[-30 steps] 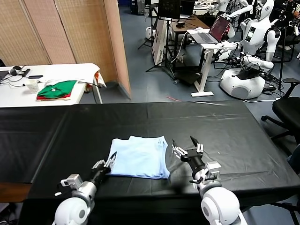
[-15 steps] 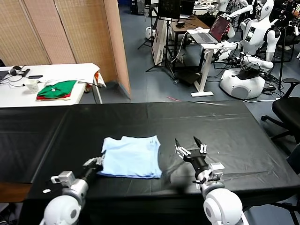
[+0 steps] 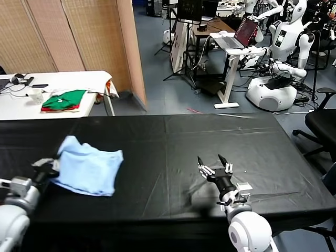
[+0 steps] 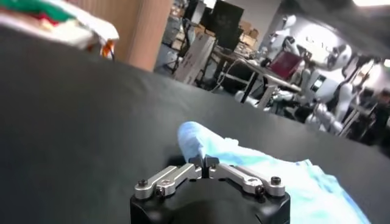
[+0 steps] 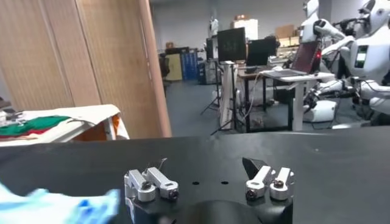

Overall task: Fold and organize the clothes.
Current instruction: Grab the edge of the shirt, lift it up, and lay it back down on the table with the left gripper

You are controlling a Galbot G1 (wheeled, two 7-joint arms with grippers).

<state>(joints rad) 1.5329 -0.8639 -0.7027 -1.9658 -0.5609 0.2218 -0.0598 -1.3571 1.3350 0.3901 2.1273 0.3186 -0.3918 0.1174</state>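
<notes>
I should use my left gripper to pull the T-shirt point(image 3: 92, 169) back to the table's middle point(image 3: 161, 170), where my right gripper can reach it, because it lies far from my right gripper.
The clothes, one folded pale-blue T-shirt point(image 3: 88, 167), lie on the left part of the black table point(image 3: 220, 136). My left gripper point(image 3: 51, 169) is at the shirt's near left edge and shut on a pinch of the fabric. In the left wrist view the fingertips point(image 4: 210, 161) meet on the blue T-shirt point(image 4: 256, 167), which bunches up just beyond them. My right gripper point(image 3: 215, 169) hovers open over bare table to the right of centre, well away from the shirt. Its jaws stand wide in the right wrist view point(image 5: 207, 173), where the T-shirt point(image 5: 58, 207) shows as a blur off to one side.
A white side table point(image 3: 79, 79) stands beyond the far left corner and carries folded green and red garments point(image 3: 64, 100). A wooden partition point(image 3: 79, 37) rises behind it. A laptop desk point(image 3: 231, 42), other robots point(image 3: 278, 58) and an office chair point(image 3: 323, 123) stand beyond the right side.
My left gripper shut on the shirt's near left corner and dragged the folded shirt leftward across the table. The right gripper stayed open and shifted only slightly.
</notes>
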